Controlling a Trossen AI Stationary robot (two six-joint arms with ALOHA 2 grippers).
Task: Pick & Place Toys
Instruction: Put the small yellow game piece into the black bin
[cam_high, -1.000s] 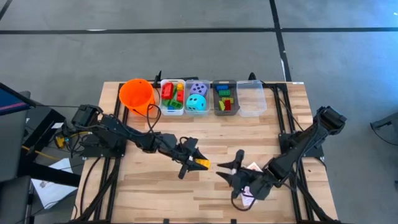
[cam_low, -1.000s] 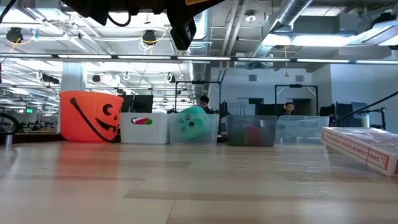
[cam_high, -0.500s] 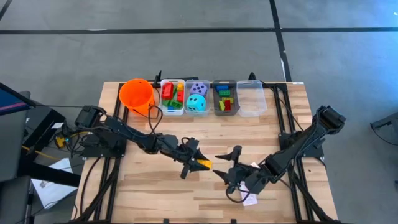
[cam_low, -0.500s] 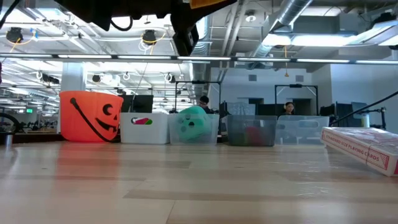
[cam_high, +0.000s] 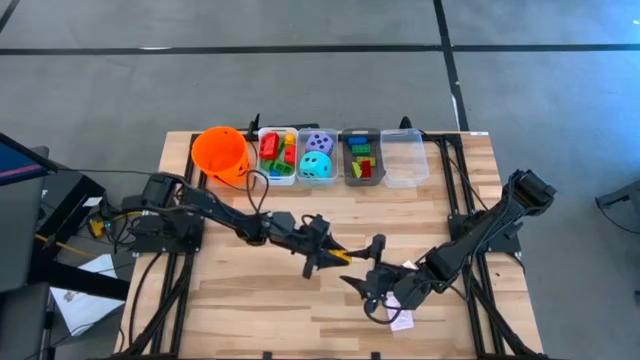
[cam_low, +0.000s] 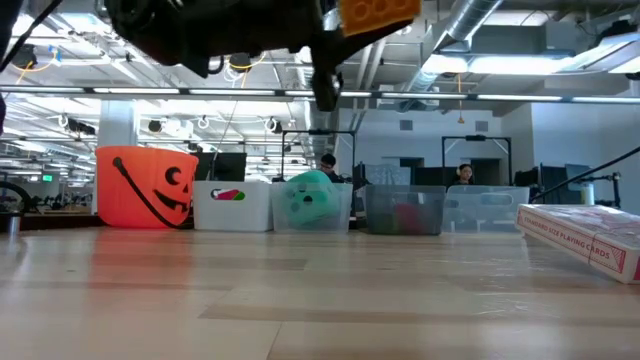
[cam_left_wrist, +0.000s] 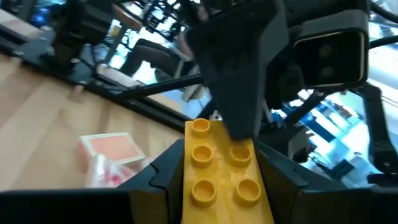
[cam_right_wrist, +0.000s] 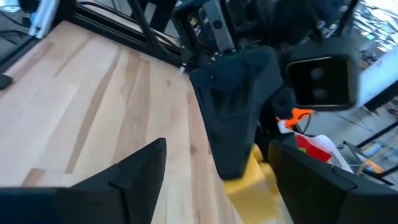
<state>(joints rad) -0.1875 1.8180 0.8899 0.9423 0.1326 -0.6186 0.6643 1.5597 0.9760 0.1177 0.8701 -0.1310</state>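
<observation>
The yellow brick is in my left gripper, but the grey bin (cam_high: 361, 158) is on my right gripper's side. My right gripper should therefore take the brick's loose end (cam_right_wrist: 254, 201).
A yellow brick (cam_high: 341, 257) hangs high above the table's middle, with my left gripper (cam_high: 328, 252) shut on it. In the low view the brick (cam_low: 378, 12) shows at the top edge. My right gripper (cam_high: 365, 264) stands open facing it, and the brick's free end (cam_right_wrist: 255, 183) lies between its spread fingers. A box of playing cards (cam_high: 401, 305) lies flat on the table below the right gripper. More bricks fill one bin (cam_high: 277, 155), and two dice (cam_high: 317, 156) sit in the bin beside it. My left gripper pinches the brick's two long sides (cam_left_wrist: 189, 186) between its two fingers, at the brick's near end. The fingers come level from the table's left and lie along the brick. It is lifted clear, studs up. My right gripper's finger (cam_left_wrist: 239, 93) overlaps the brick's far end; touch cannot be told.
An orange bucket (cam_high: 220, 152) stands at the far left of the row of bins. A grey bin (cam_high: 362, 157) holds more bricks, and a clear bin (cam_high: 404, 158) stands to its right. Bare wood lies in front of the bins.
My left gripper has carried the yellow brick toward the table's right edge, up to my right gripper, and has rolled a little. The brick stays lifted clear of the table.
</observation>
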